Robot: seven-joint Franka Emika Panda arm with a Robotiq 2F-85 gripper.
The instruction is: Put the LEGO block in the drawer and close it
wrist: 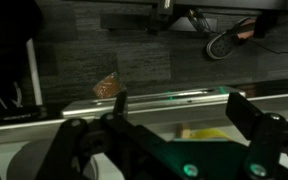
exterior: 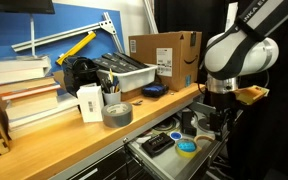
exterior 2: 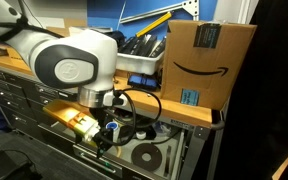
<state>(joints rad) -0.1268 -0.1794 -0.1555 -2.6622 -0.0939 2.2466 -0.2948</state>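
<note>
The robot's gripper hangs above the open drawer's front edge (wrist: pixel 179 103), so it should first move down outside the drawer (wrist: pixel 174 77) and then push the drawer's front toward the bench.
The drawer (exterior: pixel 160 160) stands pulled out under the wooden bench top; it shows in both exterior views (exterior 2: pixel 174 158). My gripper (exterior: pixel 215 124) hangs low over its right end, jaws pointing down (exterior 2: pixel 106 138). In the wrist view the two dark fingers (wrist: pixel 184 102) are spread wide with nothing between them, above the drawer's metal edge (wrist: pixel 74 108). A small light-blue piece (exterior: pixel 176 134) that looks like the LEGO block lies on the yellow roll in the drawer just left of the gripper. It is too small to be sure of.
In the drawer lie a black object (exterior: pixel 156 143), a yellow roll (exterior: pixel 187 148), a dark tape ring (exterior 2: pixel 144 155) and a yellow item (exterior 2: pixel 74 120). On the bench stand a grey tape roll (exterior: pixel 116 113), a cardboard box (exterior: pixel 166 55), books (exterior: pixel 24 100) and a darker blue flat object (exterior: pixel 152 90).
</note>
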